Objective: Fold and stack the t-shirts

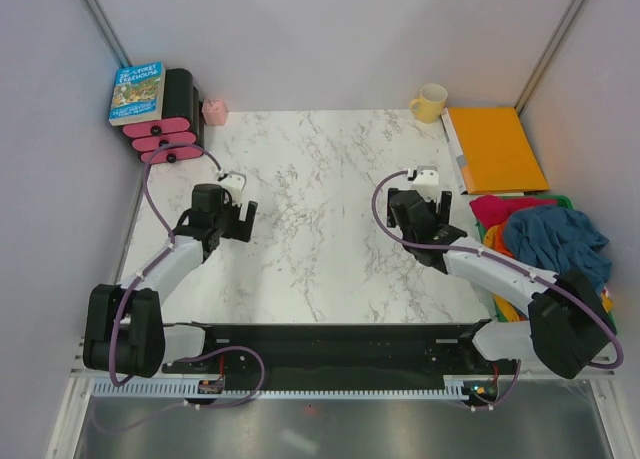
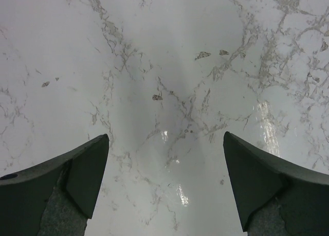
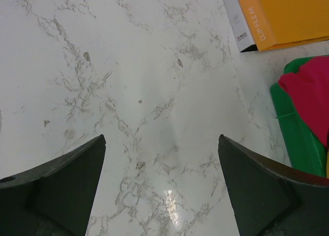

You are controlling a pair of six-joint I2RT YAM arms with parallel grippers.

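Observation:
My open right gripper keeps going toward the shirt's nearest edge (image 1: 512, 235) until its fingers close there, because the teal-blue t-shirt (image 1: 560, 243) is on top of the orange cloth.
The t-shirts lie crumpled in a green bin (image 1: 562, 199) at the table's right edge. A teal-blue one (image 1: 555, 237) is on top, a magenta one (image 1: 495, 209) behind it, and orange and yellow cloth (image 1: 492, 241) shows at the bin's left side. The right wrist view catches the magenta shirt (image 3: 311, 92) hanging over the bin's wall (image 3: 293, 138). My left gripper (image 1: 240, 207) (image 2: 165, 135) hovers open over bare marble at the left. My right gripper (image 1: 415, 207) (image 3: 162, 137) is open over bare marble, just left of the bin. Neither holds anything.
A flat orange folder (image 1: 495, 149) (image 3: 288, 15) lies at the back right beside a yellow mug (image 1: 430, 102). At the back left are a blue book (image 1: 137, 92) on a black and pink rack (image 1: 172, 119) and a small pink object (image 1: 214, 110).

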